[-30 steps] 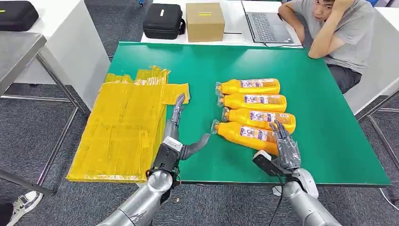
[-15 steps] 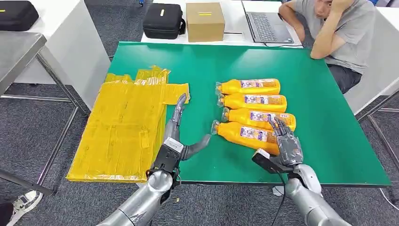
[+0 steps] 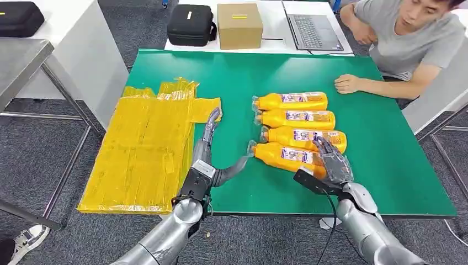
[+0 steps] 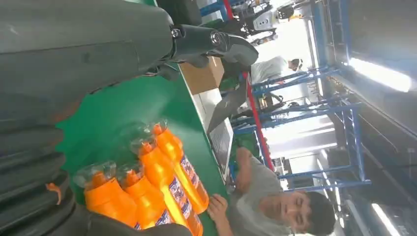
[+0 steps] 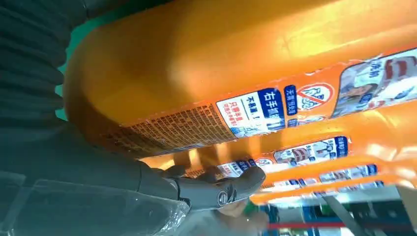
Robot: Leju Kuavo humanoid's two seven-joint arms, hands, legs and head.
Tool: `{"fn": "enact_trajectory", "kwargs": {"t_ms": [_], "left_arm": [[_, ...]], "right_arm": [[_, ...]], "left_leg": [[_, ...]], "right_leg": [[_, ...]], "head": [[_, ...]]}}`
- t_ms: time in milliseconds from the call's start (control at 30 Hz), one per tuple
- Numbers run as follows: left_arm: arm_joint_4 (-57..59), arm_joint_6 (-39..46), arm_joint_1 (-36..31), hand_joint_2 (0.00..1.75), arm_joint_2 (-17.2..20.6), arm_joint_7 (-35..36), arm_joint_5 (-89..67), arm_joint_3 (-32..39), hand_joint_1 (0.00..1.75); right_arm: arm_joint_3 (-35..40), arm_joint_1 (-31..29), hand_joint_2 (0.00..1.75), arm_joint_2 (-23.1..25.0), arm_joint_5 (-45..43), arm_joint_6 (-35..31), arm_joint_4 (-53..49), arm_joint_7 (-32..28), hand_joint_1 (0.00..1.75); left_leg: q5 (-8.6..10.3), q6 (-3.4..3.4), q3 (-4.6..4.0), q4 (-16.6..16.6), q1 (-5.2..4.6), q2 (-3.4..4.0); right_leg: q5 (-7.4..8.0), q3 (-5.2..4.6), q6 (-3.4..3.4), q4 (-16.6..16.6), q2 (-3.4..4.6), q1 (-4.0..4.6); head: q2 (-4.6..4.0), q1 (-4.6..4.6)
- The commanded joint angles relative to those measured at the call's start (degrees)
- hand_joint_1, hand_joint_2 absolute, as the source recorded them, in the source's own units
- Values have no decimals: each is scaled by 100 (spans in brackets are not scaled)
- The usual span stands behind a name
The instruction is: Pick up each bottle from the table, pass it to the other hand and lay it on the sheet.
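Note:
I expect the nearest bottle [image 3: 288, 156] to come away by itself when I lift it, since it is lying at a slant to the second bottle [image 3: 282, 143].
Several orange bottles lie side by side on the green table [image 3: 375, 160], caps toward the left. My right hand [image 3: 333, 164] lies over the base end of the nearest bottle [image 3: 281, 156], fingers spread across it toward the second bottle [image 3: 301, 137]. In the right wrist view the nearest bottle [image 5: 236, 64] sits close against my palm, with one of my fingers [image 5: 221, 189] reaching past it. My left hand [image 3: 211, 149] is open at the right edge of the yellow sheet [image 3: 143, 149], fingers straight, thumb pointing at the nearest bottle's cap. The left wrist view looks at the bottle caps [image 4: 147, 182].
A person sits at the far right corner with a hand [image 3: 347, 84] resting on the table near the farthest bottle [image 3: 292, 101]. Behind the table are a cardboard box [image 3: 239, 25], a black case [image 3: 191, 24] and a laptop [image 3: 312, 30]. The sheet overhangs the table's left edge.
My right hand has slid forward further over the nearest bottle. The person has leaned in and put a hand on the table. My left hand has stayed put.

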Motion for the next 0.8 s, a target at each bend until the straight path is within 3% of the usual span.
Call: {"fn": "enact_trajectory", "kwargs": {"t_ms": [33, 800], "left_arm": [[242, -52, -227, 175, 72, 15, -12, -6, 0], [159, -22, -196, 175, 37, 15, -90, 43, 0]], "right_arm": [[42, -166, 175, 129, 142, 309, 461, 124, 0], [-289, 302, 175, 423, 301, 208, -571, -614, 0]], "left_leg": [[0, -6, 11, -2, 2, 3], [-4, -10, 24, 0, -3, 7]], "right_leg": [[1, 10, -5, -2, 0, 2], [-4, 19, -5, 10, 1, -2]], "head": [[0, 0], [-2, 0]]}}
